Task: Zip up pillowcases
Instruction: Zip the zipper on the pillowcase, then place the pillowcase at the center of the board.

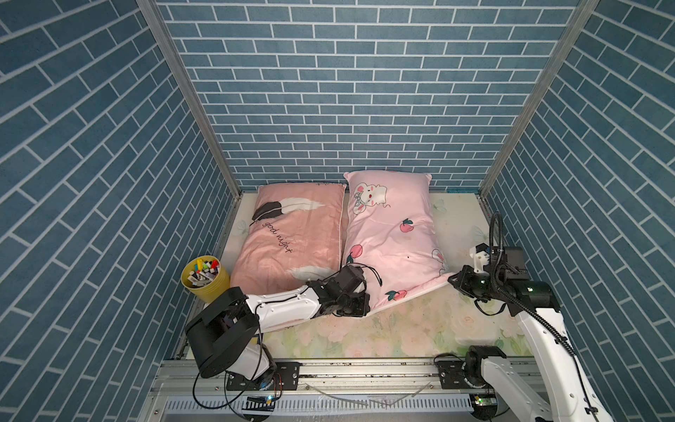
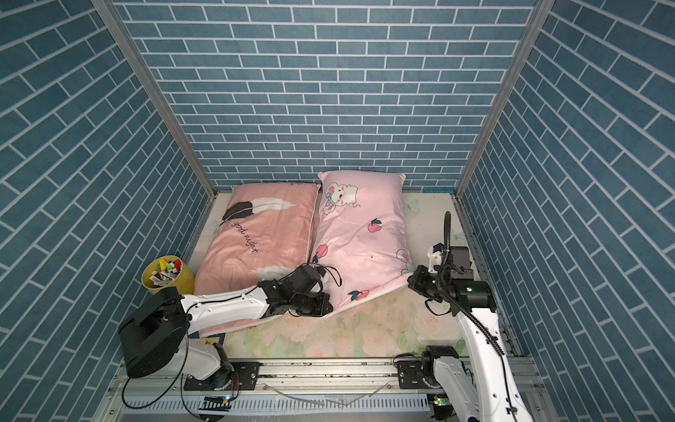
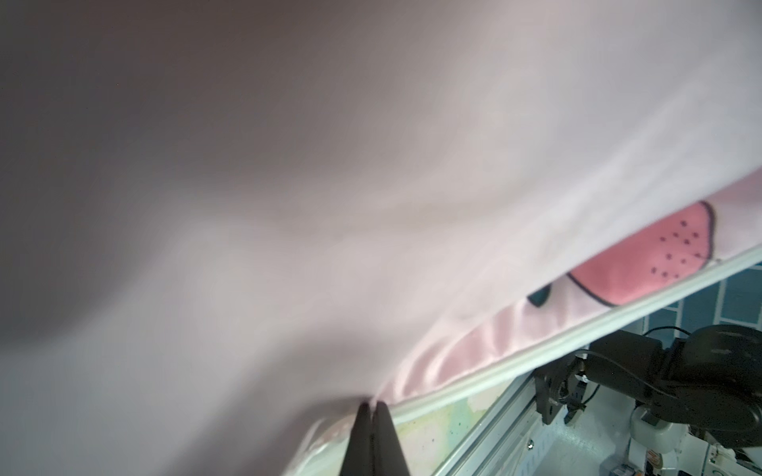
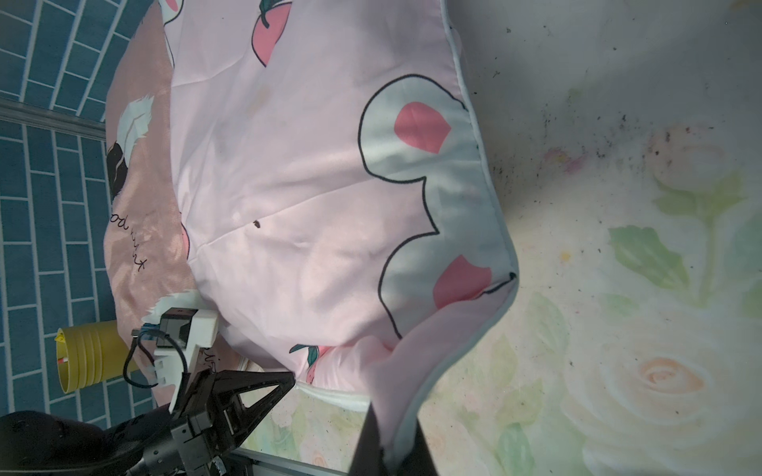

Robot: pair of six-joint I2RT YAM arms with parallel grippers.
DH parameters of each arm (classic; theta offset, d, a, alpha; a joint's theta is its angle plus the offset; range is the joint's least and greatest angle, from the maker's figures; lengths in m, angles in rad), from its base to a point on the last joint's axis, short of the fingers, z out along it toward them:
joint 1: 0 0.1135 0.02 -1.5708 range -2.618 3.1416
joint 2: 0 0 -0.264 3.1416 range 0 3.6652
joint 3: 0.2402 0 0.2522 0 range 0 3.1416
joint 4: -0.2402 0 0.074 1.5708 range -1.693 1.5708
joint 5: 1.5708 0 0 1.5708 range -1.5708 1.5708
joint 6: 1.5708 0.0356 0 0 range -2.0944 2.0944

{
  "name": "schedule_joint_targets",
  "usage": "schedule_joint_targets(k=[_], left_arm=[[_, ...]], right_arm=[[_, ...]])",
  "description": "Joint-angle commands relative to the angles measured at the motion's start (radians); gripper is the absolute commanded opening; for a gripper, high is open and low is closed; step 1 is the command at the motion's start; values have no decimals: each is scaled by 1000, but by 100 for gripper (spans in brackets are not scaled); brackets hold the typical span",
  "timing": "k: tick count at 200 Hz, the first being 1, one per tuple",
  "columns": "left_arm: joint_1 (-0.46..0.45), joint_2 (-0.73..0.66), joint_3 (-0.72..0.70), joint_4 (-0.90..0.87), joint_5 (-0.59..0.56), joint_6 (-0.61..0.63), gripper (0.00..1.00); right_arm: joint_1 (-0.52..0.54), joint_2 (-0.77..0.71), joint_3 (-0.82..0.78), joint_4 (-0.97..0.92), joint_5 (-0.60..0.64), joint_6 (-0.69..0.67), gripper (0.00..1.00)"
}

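The white piping [image 1: 410,297] is tight between both grippers. My left gripper carries on pulling along it and lets go at the piping's corner [image 3: 317,436] by the salmon-pink pillowcase.
Two pillowcases lie side by side on the bed. The salmon-pink one with feathers and "good night" script [image 1: 292,237] [image 2: 263,234] [image 4: 140,230] is on the left. The pale pink one with mouse and peaches [image 1: 394,234] [image 2: 365,237] [image 3: 371,165] [image 4: 309,185] is on the right. My left gripper [image 1: 367,304] [image 2: 328,306] [image 3: 371,406] [image 4: 288,377] is shut at its near left corner, pinching a sliver of fabric beside the white piping. My right gripper [image 1: 451,278] [image 2: 410,279] [image 4: 389,449] is shut on its near right corner, lifted off the sheet. No zipper pull shows.
A yellow cup of small coloured pieces [image 1: 204,277] [image 2: 168,276] [image 4: 90,358] stands left of the salmon pillowcase. A pale floral sheet [image 1: 401,329] [image 4: 618,329] covers the bed. Blue brick walls close in on three sides; an aluminium rail [image 1: 365,369] runs along the front.
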Motion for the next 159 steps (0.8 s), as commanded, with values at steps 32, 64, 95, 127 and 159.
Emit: schedule_joint_targets(k=[32,64,95,127,159], left_arm=[[28,-37,-68,-94,-50,33,0],[40,-60,-86,-136,-73,51,0],[51,-76,-91,-174,-92,68,0],[63,-100,-94,-239,-137,100,0],[72,-113,-88,-290,-173,123,0]], right_arm=[[-6,-1,63,-21,97,-20,0],[-9,-3,63,-32,119,-20,0],[-12,3,65,-32,126,-20,0],[-15,6,71,-38,139,-21,0],[-18,6,72,-40,143,-20,0]])
